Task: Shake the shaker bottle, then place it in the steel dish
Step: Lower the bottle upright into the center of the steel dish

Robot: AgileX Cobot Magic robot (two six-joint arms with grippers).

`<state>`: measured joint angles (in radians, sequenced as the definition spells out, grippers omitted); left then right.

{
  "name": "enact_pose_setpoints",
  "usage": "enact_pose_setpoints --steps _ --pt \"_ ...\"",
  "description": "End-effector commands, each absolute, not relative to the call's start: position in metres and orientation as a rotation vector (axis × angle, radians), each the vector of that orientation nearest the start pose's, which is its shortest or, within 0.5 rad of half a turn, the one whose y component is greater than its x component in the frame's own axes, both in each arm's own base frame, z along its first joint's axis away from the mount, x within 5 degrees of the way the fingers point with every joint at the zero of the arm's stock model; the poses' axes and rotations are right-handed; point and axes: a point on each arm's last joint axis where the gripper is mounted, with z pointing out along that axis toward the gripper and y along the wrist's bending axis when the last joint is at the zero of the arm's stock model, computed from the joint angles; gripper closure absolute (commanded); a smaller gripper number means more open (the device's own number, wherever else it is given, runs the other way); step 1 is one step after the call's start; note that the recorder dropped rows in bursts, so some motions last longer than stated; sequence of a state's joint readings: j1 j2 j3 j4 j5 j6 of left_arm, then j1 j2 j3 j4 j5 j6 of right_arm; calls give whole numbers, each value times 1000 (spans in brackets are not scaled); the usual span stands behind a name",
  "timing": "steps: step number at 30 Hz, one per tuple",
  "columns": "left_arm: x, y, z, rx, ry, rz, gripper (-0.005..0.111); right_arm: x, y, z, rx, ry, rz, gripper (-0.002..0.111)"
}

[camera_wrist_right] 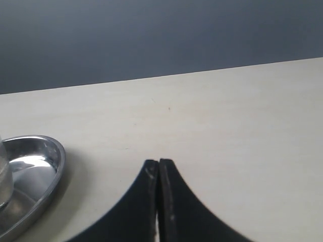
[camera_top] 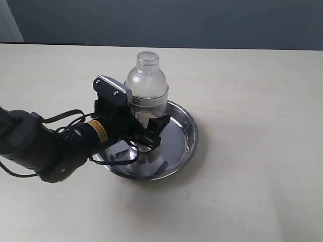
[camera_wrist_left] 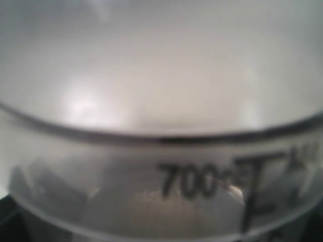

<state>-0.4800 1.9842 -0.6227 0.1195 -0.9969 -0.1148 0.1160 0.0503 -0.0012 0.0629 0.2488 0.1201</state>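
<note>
The robot should expect pale grains mixed with brown pieces in the lower part of the shaker bottle (camera_top: 147, 88), since a brownish blur (camera_wrist_left: 151, 210) shows low inside it.
The clear shaker bottle (camera_top: 146, 85) stands upright inside the steel dish (camera_top: 189, 136), its small round cap on top. My left gripper (camera_top: 151, 132) reaches in over the dish's near-left rim, and its black fingers (camera_top: 162, 123) clasp the bottle's lower body. The bottle's wall (camera_wrist_left: 161, 101) fills the left wrist view, with a printed "700" on its scale and a brownish blur low inside; the fingers show only at the bottom corners there. My right gripper (camera_wrist_right: 159, 162) is shut and empty above bare table. The dish (camera_wrist_right: 50, 151) lies off to one side of it.
The pale table (camera_top: 252, 191) stretches around the dish, with a dark wall (camera_top: 202, 20) behind its far edge. The left arm's black body and cables (camera_top: 45, 146) lie at the front left. The right arm is outside the exterior view.
</note>
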Motion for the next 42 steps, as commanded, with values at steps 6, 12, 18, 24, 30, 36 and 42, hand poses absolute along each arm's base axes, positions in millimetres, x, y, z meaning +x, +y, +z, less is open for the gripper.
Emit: enact_pose_setpoints --steps 6,12,18,24,30,36,42 --pt "289 -162 116 469 1774 -477 1 59 8 189 42 1778 226 109" --pt "289 -164 120 479 1720 -499 1 58 8 189 42 1780 226 109" --pt "290 -163 128 450 1677 -502 1 58 8 189 42 1780 226 109" --pt "290 -161 146 416 1628 -492 1 58 8 189 42 1780 226 109" --pt "290 -158 164 415 1574 -452 1 59 8 189 42 1776 226 109" --pt "287 -156 181 431 1552 -422 1 59 8 189 42 1776 226 109" --pt "281 -151 207 453 1515 -373 1 59 8 189 42 1776 226 109"
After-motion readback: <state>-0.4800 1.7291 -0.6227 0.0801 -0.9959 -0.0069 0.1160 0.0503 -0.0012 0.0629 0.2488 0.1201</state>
